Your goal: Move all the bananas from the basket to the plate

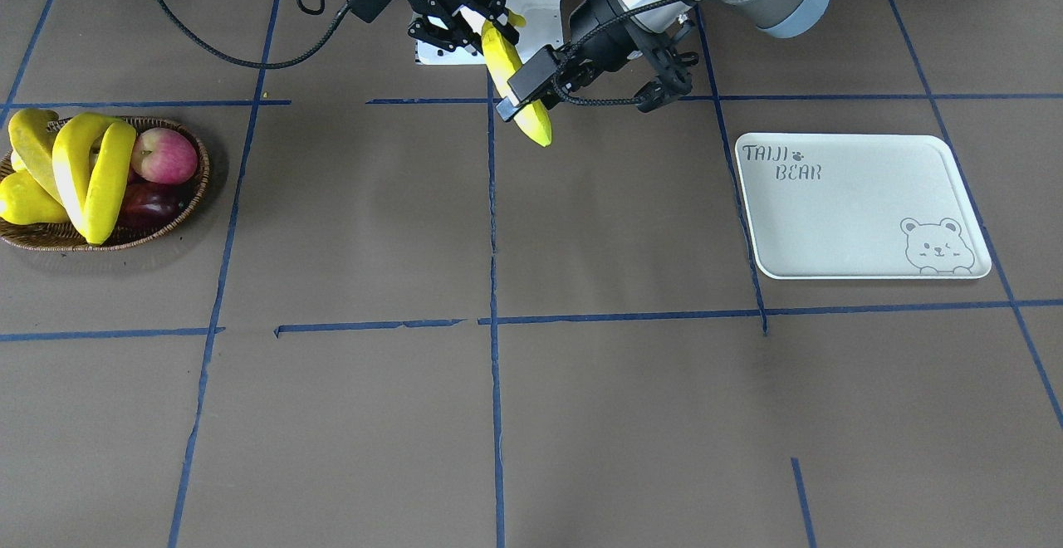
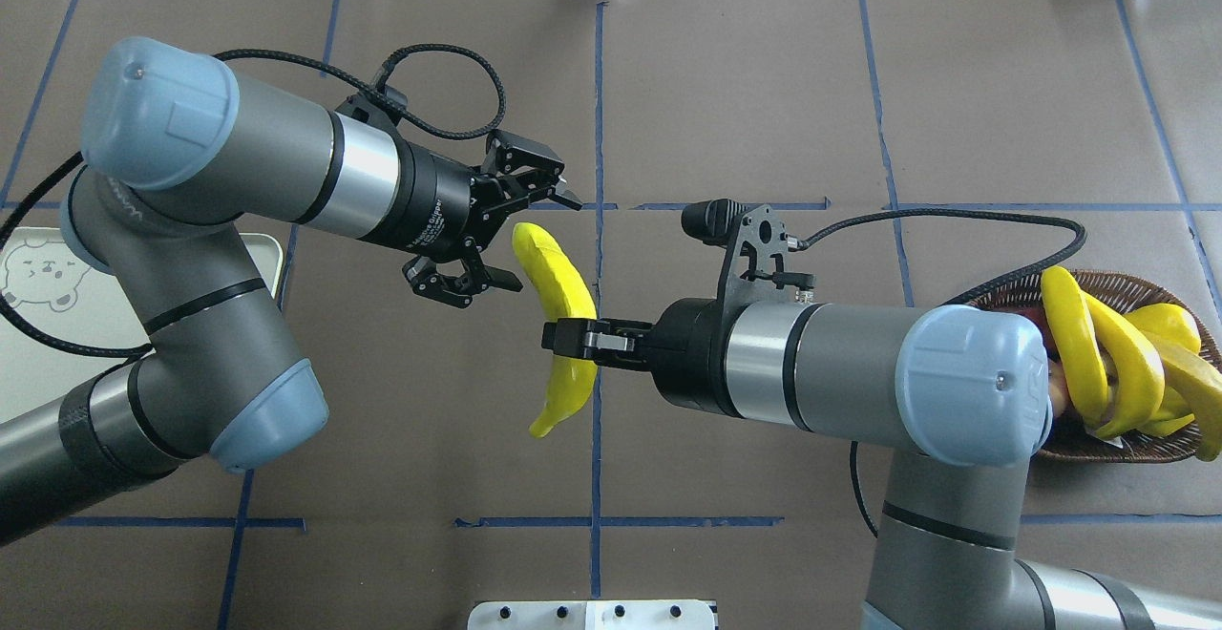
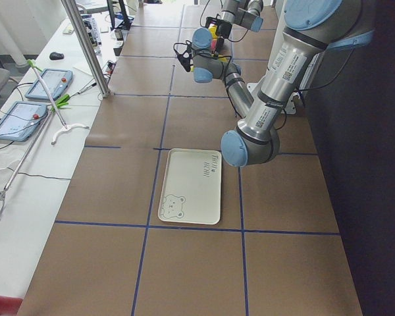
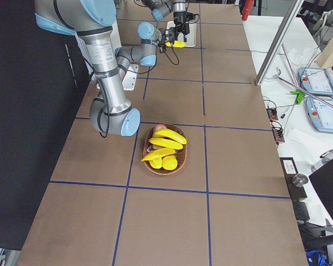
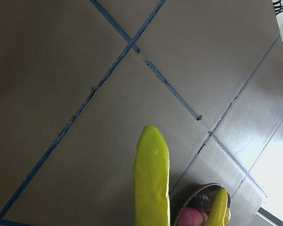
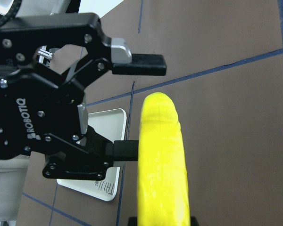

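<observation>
The banana is in my right gripper far from the white plate (image 1: 864, 205), so next my left gripper takes the banana's far end before my right gripper opens.
My right gripper (image 2: 570, 337) is shut on the middle of a yellow banana (image 2: 554, 277), held above the table's centre. My left gripper (image 2: 531, 239) is open, its fingers on either side of the banana's far end. In the right wrist view the left gripper (image 6: 144, 106) spreads around the banana's (image 6: 162, 160) tip. More bananas (image 1: 87, 170) lie in the wicker basket (image 1: 195, 199) on my right side, also seen as bananas (image 2: 1098, 363) in the basket (image 2: 1112, 451). The white plate (image 1: 864, 207) sits bare on my left; my left arm hides most of the plate (image 2: 260, 262) from overhead.
A red apple (image 1: 164, 155), a dark purple fruit (image 1: 154, 202) and a stubby yellow fruit (image 1: 23, 203) share the basket. Blue tape lines grid the brown table. A side bench with tablets (image 3: 49, 82) and a metal pole (image 3: 85, 46) stands along the table's long side.
</observation>
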You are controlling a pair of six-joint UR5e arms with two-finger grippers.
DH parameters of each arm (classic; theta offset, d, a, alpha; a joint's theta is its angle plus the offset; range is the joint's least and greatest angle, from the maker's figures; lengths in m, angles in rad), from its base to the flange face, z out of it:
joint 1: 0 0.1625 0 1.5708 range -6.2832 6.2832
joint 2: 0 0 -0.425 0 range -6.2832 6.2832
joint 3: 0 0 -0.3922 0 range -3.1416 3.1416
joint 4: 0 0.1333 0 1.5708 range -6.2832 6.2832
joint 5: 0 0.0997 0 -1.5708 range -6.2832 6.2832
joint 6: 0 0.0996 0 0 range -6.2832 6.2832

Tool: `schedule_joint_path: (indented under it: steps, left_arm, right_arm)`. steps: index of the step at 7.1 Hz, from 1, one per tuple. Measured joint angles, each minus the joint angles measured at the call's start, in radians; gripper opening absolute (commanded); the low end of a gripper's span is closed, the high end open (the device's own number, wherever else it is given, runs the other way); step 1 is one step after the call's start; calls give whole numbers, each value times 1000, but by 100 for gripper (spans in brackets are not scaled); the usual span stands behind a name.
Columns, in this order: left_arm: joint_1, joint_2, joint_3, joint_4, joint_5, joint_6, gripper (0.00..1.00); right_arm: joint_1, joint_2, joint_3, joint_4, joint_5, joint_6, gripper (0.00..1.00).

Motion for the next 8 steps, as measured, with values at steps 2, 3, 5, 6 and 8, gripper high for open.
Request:
schedule_joint_path:
  steps: [2, 3, 5, 6, 8]
  left_arm:
    - [10, 0, 0, 0, 6, 0, 87]
    - [12, 1, 0, -1, 20, 1, 49]
    - [19, 4, -3, -4, 71, 4, 4]
    - [21, 8, -5, -6, 80, 9, 0]
    - [22, 13, -11, -5, 85, 16, 0]
  right_arm:
    - [-3, 2, -1, 0, -2, -2, 3]
    - [-4, 2, -3, 0, -2, -2, 5]
    - [-4, 2, -6, 0, -2, -3, 17]
    - [-4, 2, -6, 0, 0, -4, 50]
    - [-4, 7, -7, 1, 1, 2, 100]
